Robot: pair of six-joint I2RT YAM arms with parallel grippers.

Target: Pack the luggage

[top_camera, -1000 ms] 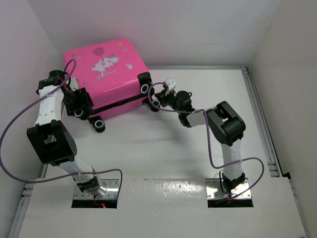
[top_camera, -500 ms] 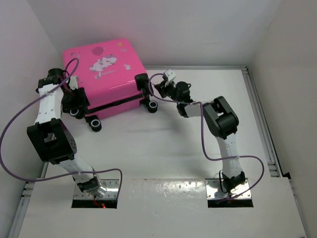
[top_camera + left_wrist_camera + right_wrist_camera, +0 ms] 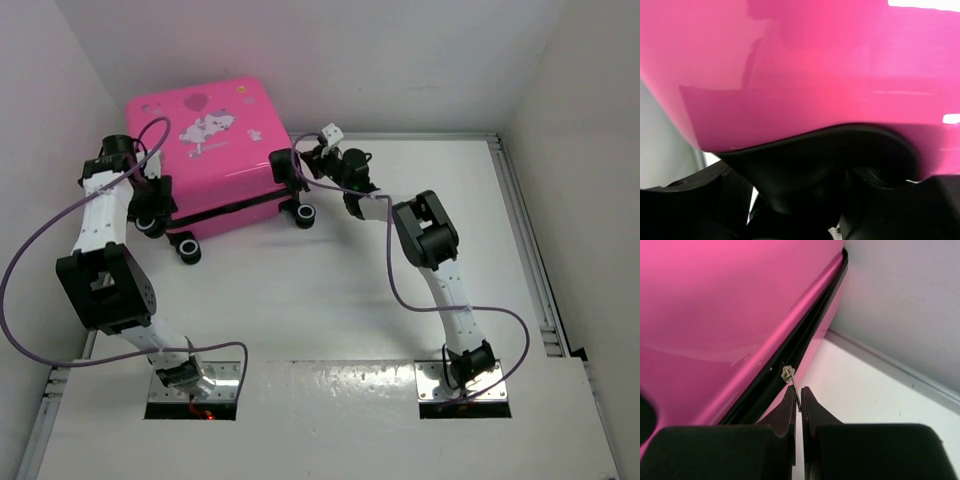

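Observation:
The black seam is clear ahead and my fingers are closed on the zipper pull (image 3: 794, 389), so my right gripper should keep pulling just a little further, and then let go while the slider is still well short of the back corner (image 3: 843, 261).
The hot-pink luggage (image 3: 205, 150) lies flat and closed at the back left of the table, white cartoon print on top. My left gripper (image 3: 150, 205) is at its front-left corner. In the left wrist view the pink shell (image 3: 815, 65) fills the top, and the black wheel mount (image 3: 815, 160) sits between my dark fingers (image 3: 685, 205). My right gripper (image 3: 303, 165) is at the luggage's right side. In the right wrist view it (image 3: 799, 390) is shut on the thin metal zipper pull (image 3: 796, 392), whose slider (image 3: 788, 373) sits on the black zipper seam (image 3: 805, 330).
The luggage's back and left sides stand close to the white walls (image 3: 60, 110). Four black wheels (image 3: 306, 214) (image 3: 187, 251) stick out of its front edge. A metal rail (image 3: 525, 250) runs along the table's right edge. Purple cables (image 3: 390, 280) loop off both arms.
The right gripper has travelled back and left along the luggage's right side with the zipper pull. The luggage has shifted slightly left, and the left gripper stayed nearly in place.

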